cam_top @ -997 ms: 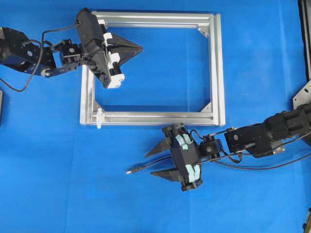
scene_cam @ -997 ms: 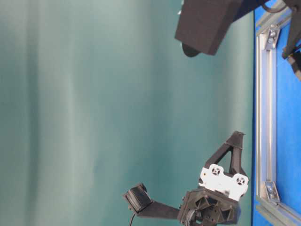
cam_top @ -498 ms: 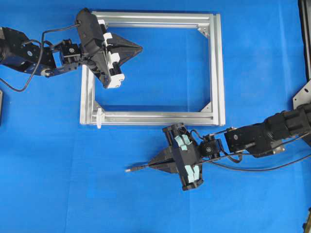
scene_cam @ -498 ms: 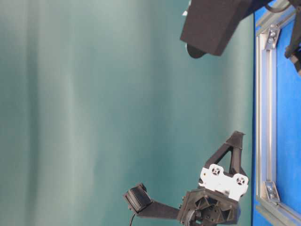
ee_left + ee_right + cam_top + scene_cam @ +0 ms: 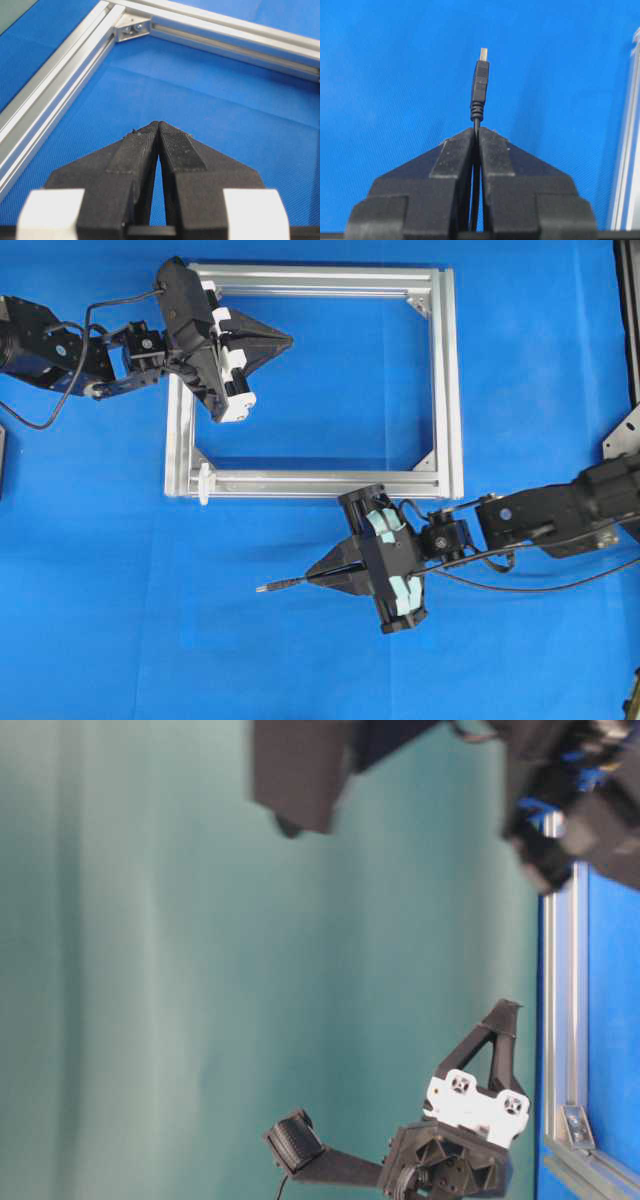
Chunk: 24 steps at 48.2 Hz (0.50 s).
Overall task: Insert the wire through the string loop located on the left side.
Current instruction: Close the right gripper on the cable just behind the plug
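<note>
Next, my right gripper brings the plug [image 5: 283, 584] up in line with the string loop [image 5: 207, 481] before threading, because the plug is well below the frame's bottom bar.
The wire [image 5: 285, 585] is a thin black cable with a small silver-tipped plug [image 5: 480, 75] that points left, out past the fingertips. My right gripper [image 5: 312, 578] is shut on the wire just behind the plug, below the frame's bottom bar; in the right wrist view the gripper [image 5: 476, 131] clamps the cable between its pads. The string loop [image 5: 203, 483] is a tiny white tie at the bottom-left corner of the silver frame [image 5: 445, 380], up and to the left of the plug. My left gripper [image 5: 288, 339] is shut and empty, hovering inside the frame's upper left; its fingertips [image 5: 158, 124] meet.
The frame lies on a blue mat, with corner brackets [image 5: 132, 28] inside its corners. Thicker black arm cables [image 5: 540, 585] trail at the right. Metal fixtures [image 5: 622, 440] stand at the right edge. In the table-level view the left gripper's body [image 5: 470, 1110] shows beside the frame bar [image 5: 560, 1000].
My right gripper has gone from open around the wire to shut on it, and it has then shifted slightly up and lifted. The left arm has stayed still.
</note>
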### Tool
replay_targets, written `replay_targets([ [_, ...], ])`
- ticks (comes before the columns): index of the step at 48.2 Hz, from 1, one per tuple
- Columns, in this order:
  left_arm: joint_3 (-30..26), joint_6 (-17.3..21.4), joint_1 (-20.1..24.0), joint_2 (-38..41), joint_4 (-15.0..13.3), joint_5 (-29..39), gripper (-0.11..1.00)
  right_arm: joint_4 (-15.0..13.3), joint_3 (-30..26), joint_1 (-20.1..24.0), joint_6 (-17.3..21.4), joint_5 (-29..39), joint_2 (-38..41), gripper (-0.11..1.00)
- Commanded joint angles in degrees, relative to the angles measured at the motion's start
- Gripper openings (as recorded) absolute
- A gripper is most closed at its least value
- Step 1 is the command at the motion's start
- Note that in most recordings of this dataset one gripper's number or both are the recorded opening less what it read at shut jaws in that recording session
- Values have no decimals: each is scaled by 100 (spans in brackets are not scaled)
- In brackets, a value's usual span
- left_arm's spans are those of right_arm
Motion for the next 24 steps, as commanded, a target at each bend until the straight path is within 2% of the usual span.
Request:
replay_targets([
  [1,-35,0,0,-202,9,-35,0,-9,-79,0,-9,114,-290,1],
  [24,0,0,0,-211,18,-44,0,-9,-79,0,-9,141,-290,1],
])
